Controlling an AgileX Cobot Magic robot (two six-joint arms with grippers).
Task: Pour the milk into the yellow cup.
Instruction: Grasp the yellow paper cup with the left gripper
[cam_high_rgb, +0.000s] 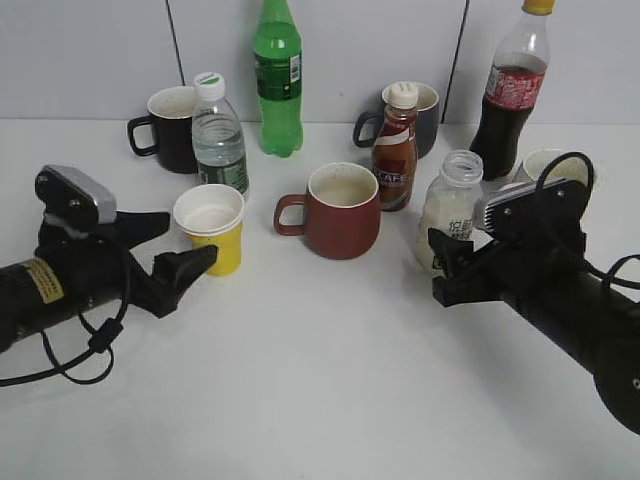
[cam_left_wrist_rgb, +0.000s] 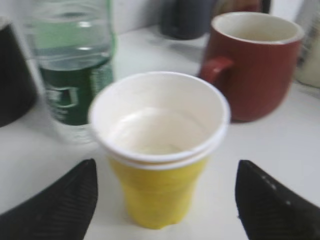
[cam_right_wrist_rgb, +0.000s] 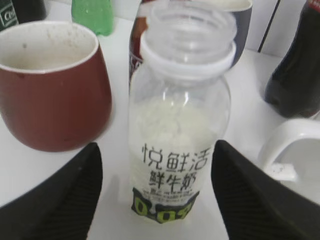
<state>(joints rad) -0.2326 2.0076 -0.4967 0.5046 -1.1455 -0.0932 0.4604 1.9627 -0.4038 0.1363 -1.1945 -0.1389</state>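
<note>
The upright yellow cup (cam_high_rgb: 210, 212) stands in the middle of the opening between my left gripper's fingers. The gripper keeps moving forward until the fingers are on either side of the cup's yellow side (cam_high_rgb: 224, 249), then closes.
The yellow cup (cam_high_rgb: 212, 228) stands left of the middle, white inside, upright; it is in the middle of the left wrist view (cam_left_wrist_rgb: 159, 150). My left gripper (cam_high_rgb: 180, 258) (cam_left_wrist_rgb: 165, 172) is open, one finger on each side of the cup with gaps, not touching it. The milk bottle (cam_high_rgb: 449, 208) stands upright and capless, holding white milk; in the right wrist view (cam_right_wrist_rgb: 177, 125) its label shows dark characters and a black-green band. My right gripper (cam_high_rgb: 448, 262) (cam_right_wrist_rgb: 156, 192) is open, fingers on either side of the bottle's lower part, not pressing it.
A red-brown mug (cam_high_rgb: 338, 210) stands between cup and milk. Behind stand a water bottle (cam_high_rgb: 218, 135), a black mug (cam_high_rgb: 168, 128), a green soda bottle (cam_high_rgb: 278, 78), a brown coffee bottle (cam_high_rgb: 394, 150), a dark mug (cam_high_rgb: 425, 115) and a cola bottle (cam_high_rgb: 510, 90). A white cup (cam_right_wrist_rgb: 295, 165) stands right of the milk.
</note>
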